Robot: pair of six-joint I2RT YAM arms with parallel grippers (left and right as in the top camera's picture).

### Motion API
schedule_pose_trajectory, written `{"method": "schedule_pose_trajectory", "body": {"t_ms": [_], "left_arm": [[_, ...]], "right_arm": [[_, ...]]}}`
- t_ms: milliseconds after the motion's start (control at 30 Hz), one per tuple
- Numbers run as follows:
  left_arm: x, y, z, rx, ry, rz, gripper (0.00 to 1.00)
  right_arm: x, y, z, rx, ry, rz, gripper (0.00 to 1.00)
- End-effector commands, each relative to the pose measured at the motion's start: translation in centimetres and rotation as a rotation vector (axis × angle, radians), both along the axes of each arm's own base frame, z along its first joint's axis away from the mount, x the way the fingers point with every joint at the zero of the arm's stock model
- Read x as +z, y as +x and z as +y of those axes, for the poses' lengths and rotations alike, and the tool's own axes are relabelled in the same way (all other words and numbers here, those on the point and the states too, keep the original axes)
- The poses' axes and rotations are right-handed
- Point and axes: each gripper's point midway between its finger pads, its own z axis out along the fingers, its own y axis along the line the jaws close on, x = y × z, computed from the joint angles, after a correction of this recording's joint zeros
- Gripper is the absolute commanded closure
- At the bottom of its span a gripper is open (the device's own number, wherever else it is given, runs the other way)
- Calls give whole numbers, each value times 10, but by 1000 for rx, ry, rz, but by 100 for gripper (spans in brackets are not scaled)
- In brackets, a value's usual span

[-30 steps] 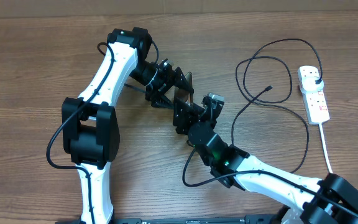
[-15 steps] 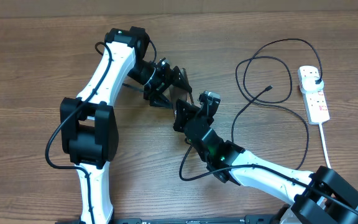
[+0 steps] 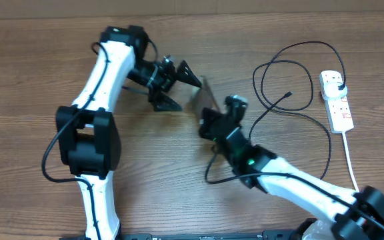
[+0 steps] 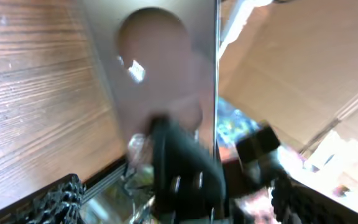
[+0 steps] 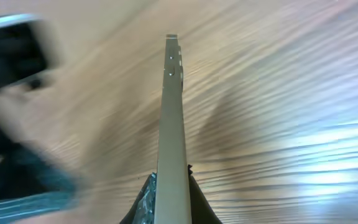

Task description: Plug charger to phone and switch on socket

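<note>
I should use my right gripper to turn the phone's far end (image 3: 204, 83) into my open left gripper's fingers before it takes the charger's connector, because the phone's broad back (image 3: 204, 99) faces my left gripper.
The phone (image 3: 205, 100) is tilted up on edge above the table, its silvery back toward the left arm. My right gripper (image 3: 210, 119) is shut on its lower end. In the right wrist view the phone (image 5: 171, 106) shows edge-on, clamped between the jaws (image 5: 171, 190). My left gripper (image 3: 182, 89) is open just left of the phone, not touching it. The left wrist view shows the shiny back (image 4: 166, 68) in its upper middle, beyond the spread fingers (image 4: 179, 208). The charger cable (image 3: 297, 45) loops at the right, its connector tip (image 3: 289, 94) loose on the table. Its plug (image 3: 339, 86) sits in the white socket strip (image 3: 339, 110).
The socket's white cord (image 3: 349, 157) runs down toward the front right edge. The black cable's lower loop (image 3: 325, 137) lies just right of my right arm. A cardboard wall (image 3: 245, 5) borders the back of the wooden table (image 3: 32, 80).
My left gripper has let go of the phone and drawn back to the left. My right gripper has carried the phone right and tipped it more upright.
</note>
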Motion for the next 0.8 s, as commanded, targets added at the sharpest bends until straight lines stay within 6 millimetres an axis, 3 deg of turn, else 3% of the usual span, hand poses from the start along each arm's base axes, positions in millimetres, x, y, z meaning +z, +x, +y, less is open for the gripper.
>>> {"method": "schedule_pose_trajectory", "body": {"t_ms": [0,233,400,533,567,667,767], "left_arm": [[44,15,18,-25,-93,-196,0],[108,9,47,-51,36,-484,0],[148,-27,99,-16,442,-677,3],[198,-74,129,46,652,-868,2],[211,-93,147,86,756,-920,1],[219,-125,182,231,907,-915,0],[205,-136,183,321,854,-933,0]], "right_arm": [[59,10,-25,-29,116,-76,96],[71,0,-90,-151,256,59,96],[60,-11,-122,-167,312,167,96],[54,-14,-116,-77,404,179,96],[54,-15,-110,-42,439,168,96],[57,-16,-99,18,517,134,96],[65,-19,-88,80,587,107,96]]}}
